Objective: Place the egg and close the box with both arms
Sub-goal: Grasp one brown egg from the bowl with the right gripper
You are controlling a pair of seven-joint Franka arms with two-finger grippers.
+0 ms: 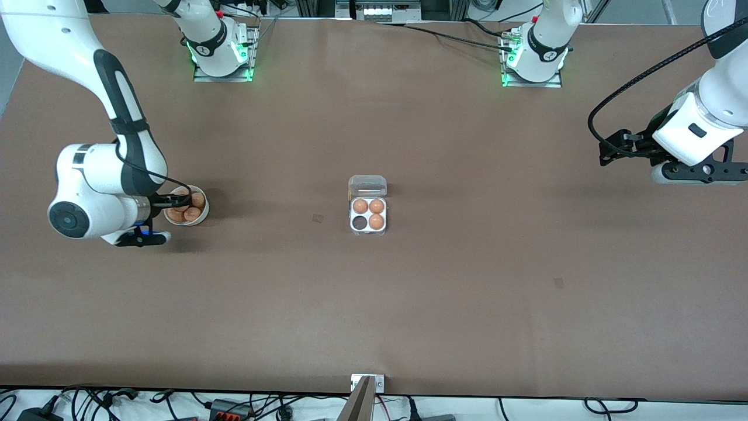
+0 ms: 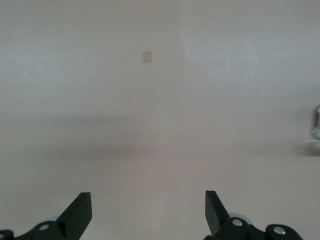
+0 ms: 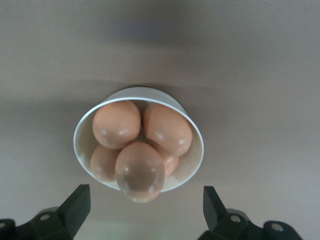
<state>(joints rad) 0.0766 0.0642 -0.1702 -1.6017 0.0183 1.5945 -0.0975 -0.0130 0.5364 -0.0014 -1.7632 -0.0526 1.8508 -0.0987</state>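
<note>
The egg on top (image 3: 140, 171) lies loosely on the other eggs (image 3: 167, 129), so it will come away at once and leave them in the bowl when the robot lifts.
The clear box (image 1: 368, 231) sits mid-table with its lid (image 1: 367, 186) open and standing up. It holds three orange-brown eggs (image 1: 376, 221); the cell (image 1: 359, 223) nearest the front camera, on the right arm's side, is empty. My right gripper (image 1: 169, 204) is open and empty, just above a white bowl (image 1: 205, 211) of several eggs. In the right wrist view my right gripper (image 3: 146, 207) has its fingertips (image 3: 80, 204) wide apart beside the bowl (image 3: 196, 162), with an egg (image 3: 140, 170) on top of the pile. My left gripper (image 1: 610, 152) waits, open and empty (image 2: 148, 210).
Two small tape marks lie on the brown table, one (image 1: 317, 218) beside the box and one (image 1: 558, 283) toward the left arm's end. The tape mark (image 2: 146, 57) and a sliver of the box (image 2: 317, 131) show in the left wrist view.
</note>
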